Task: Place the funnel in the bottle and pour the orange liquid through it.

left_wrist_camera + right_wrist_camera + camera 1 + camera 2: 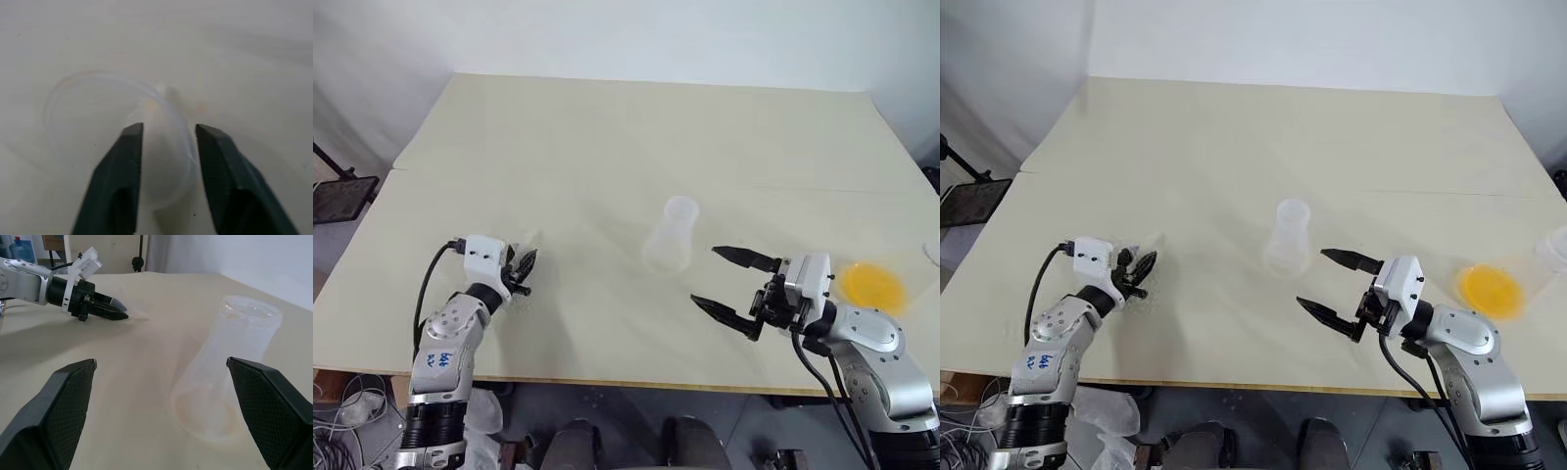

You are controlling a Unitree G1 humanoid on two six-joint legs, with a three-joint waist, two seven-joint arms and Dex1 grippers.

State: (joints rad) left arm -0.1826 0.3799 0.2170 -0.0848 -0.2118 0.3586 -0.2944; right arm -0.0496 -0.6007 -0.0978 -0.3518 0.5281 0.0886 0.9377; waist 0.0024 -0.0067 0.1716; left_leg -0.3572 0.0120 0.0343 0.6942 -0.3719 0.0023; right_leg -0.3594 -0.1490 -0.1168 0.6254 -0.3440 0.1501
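Observation:
My right gripper should move back and swing around to the larger flask of orange liquid [874, 287], because it is facing the upright bottle [672, 237] and that flask is behind the gripper's wrist.
The funnel [164, 105], clear and hard to see, lies on its side on the table near the front left. My left gripper [526, 267] is shut on it, one finger pressed on each side. The bottle [671, 235], a small clear conical flask, stands upright and empty in the middle of the table. My right gripper [704, 274] hovers just right of the bottle with its fingers spread wide open and nothing between them; the bottle [230, 377] stands ahead of them. The orange liquid [873, 284] sits in the base of a larger clear flask at the right edge, behind my right wrist.
The cream table [607, 137] stretches far beyond the bottle, with a seam running across its middle. The larger flask's neck [1555, 250] stands at the far right edge. A dark stand [337, 196] sits off the table's left side.

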